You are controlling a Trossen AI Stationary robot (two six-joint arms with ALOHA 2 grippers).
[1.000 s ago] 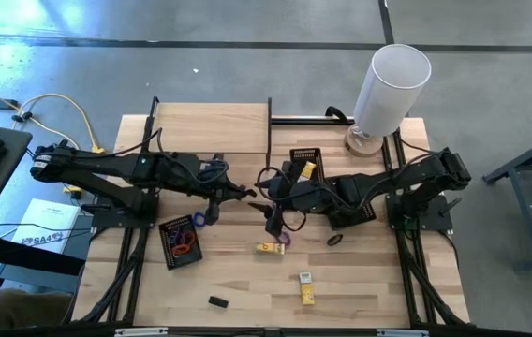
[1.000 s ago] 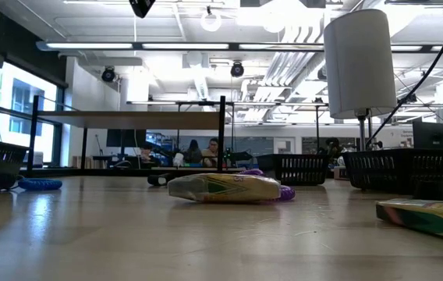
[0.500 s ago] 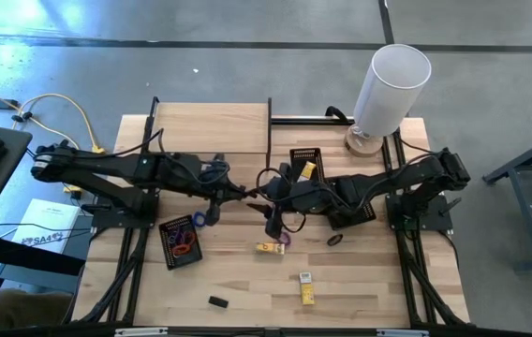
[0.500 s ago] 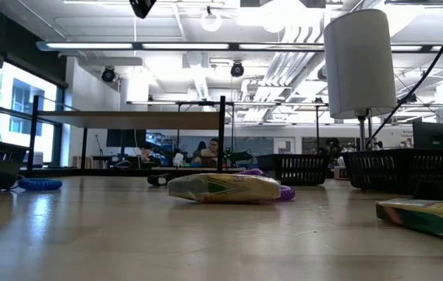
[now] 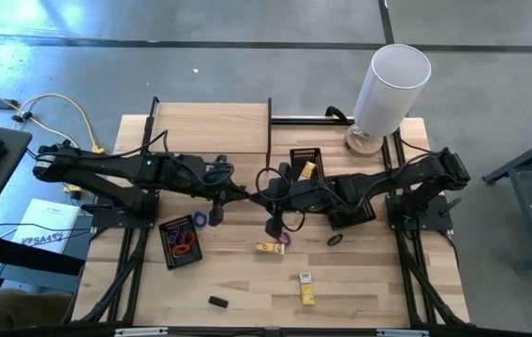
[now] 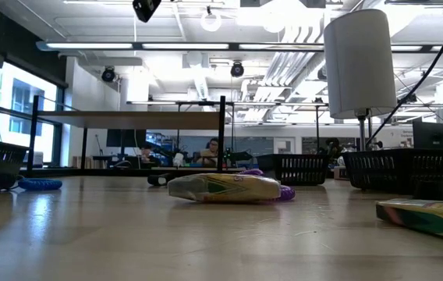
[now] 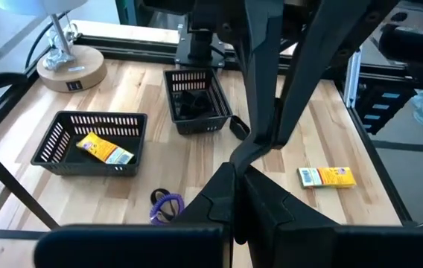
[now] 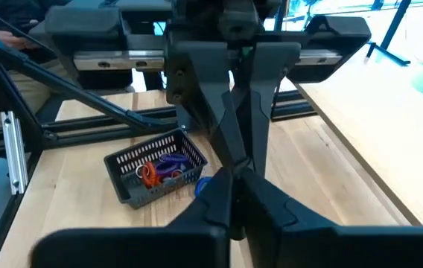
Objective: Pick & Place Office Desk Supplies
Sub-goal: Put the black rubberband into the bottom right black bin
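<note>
My left gripper and my right gripper should move apart, and my left gripper should open near the tray of loops [image 5: 181, 242], because its closed fingers are touching my right gripper's fingertips [image 7: 253, 152].
Above the table's middle, my left gripper [image 5: 245, 193] and my right gripper [image 5: 262, 197] meet tip to tip, both shut. In the left wrist view my left gripper [image 7: 235, 199] faces the right fingers [image 7: 250, 146]; in the right wrist view my right gripper [image 8: 234, 195] faces the left fingers [image 8: 235, 141]. Nothing shows between the tips. On the table lie a yellow packet [image 5: 268, 248] beside a purple loop [image 5: 284, 240], a second packet [image 5: 306, 288], a black loop [image 5: 335, 240], a blue loop [image 5: 215, 217] and a black block [image 5: 216, 301]. My left gripper's shut fingertips [image 8: 238, 165] meet my right gripper's fingertips level, from the table's left. Whether something thin is pinched there I cannot tell. My right gripper's shut fingertips [image 7: 243, 158] come level from the table's right onto the same spot. What lies between them does not show.
Three black mesh trays stand around: one with purple and red loops [image 5: 180, 241], one with a yellow packet [image 5: 303, 161], one with black blocks [image 7: 195, 110]. A tall white cylinder [image 5: 390, 86] stands at the far right. Bare wood lies along the near edge.
My right gripper has shut at the left gripper's fingertips. Both arms have otherwise kept their places above the table's middle. The things on the table have not moved.
</note>
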